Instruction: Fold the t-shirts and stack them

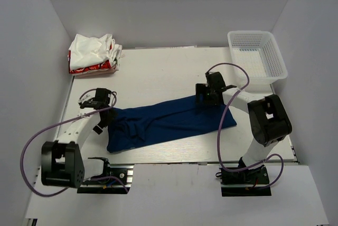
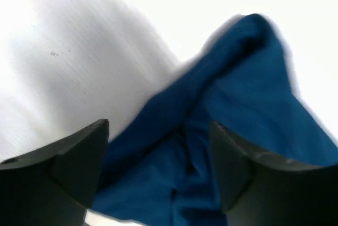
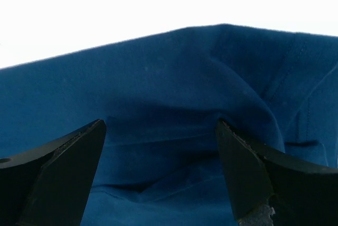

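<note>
The navy blue t-shirt [image 1: 170, 120] is lying across the table, so its rumpled end [image 1: 125, 130] needs to be swung to the back by my left gripper while my right gripper brings the other end near.
A navy blue t-shirt [image 1: 169, 123] lies folded into a long band across the middle of the table. My left gripper [image 1: 100, 111] is open at its left end, fingers over the rumpled cloth [image 2: 174, 157]. My right gripper [image 1: 208, 96] is open at its far right edge, with the blue cloth [image 3: 158, 131] between the fingers but not pinched. A pile of white t-shirts with red parts [image 1: 94, 53] sits at the back left corner.
A white plastic mesh basket [image 1: 257, 57] stands at the back right corner. White walls close in the table on the left, back and right. Purple cables loop from both arms.
</note>
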Motion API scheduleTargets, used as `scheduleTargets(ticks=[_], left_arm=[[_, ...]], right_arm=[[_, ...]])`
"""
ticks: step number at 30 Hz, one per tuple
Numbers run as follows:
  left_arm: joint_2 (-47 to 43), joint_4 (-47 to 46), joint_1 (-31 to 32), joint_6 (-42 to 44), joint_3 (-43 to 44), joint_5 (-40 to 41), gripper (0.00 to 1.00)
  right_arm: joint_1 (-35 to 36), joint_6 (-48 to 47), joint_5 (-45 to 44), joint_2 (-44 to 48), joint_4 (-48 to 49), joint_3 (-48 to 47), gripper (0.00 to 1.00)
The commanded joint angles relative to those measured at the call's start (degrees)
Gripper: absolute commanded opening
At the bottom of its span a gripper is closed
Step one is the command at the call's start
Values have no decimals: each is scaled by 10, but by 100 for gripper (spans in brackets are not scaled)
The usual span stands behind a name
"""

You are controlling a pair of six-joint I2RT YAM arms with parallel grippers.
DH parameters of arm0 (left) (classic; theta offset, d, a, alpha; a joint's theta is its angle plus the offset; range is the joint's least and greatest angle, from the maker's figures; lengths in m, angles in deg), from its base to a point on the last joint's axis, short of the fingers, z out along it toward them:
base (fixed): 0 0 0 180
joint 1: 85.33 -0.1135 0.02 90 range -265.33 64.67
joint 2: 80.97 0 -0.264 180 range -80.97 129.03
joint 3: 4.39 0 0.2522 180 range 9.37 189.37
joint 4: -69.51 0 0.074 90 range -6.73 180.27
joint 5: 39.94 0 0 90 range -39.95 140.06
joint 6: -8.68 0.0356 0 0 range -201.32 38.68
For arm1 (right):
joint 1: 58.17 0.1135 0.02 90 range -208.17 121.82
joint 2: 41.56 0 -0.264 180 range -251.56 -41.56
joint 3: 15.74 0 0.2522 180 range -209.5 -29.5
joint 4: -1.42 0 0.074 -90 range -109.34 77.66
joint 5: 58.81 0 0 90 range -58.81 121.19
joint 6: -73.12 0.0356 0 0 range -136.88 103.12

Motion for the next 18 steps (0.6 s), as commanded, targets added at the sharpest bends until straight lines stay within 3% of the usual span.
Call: scheduleTargets(ticks=[1,2,5,8,15,18], left_arm=[[-91,44,2,0,45,3,87],[-104,44,8,0,50,-14,100],[-130,44,8,15,55,-70,100],[-136,-12,8,52,61,-142,100],[-39,-185,36,93,1,-325,100],[6,-238,41,100,-24,-351,100]], right_arm=[[-5,-18,-10,21,-62,-20,90],[-4,-19,-6,30,-62,-23,90],[-4,-20,0,45,-59,-26,90],[-5,-22,3,47,-57,-38,90],[-5,-49,-57,26,-74,-87,90],[-8,-62,-31,12,-81,-97,90]])
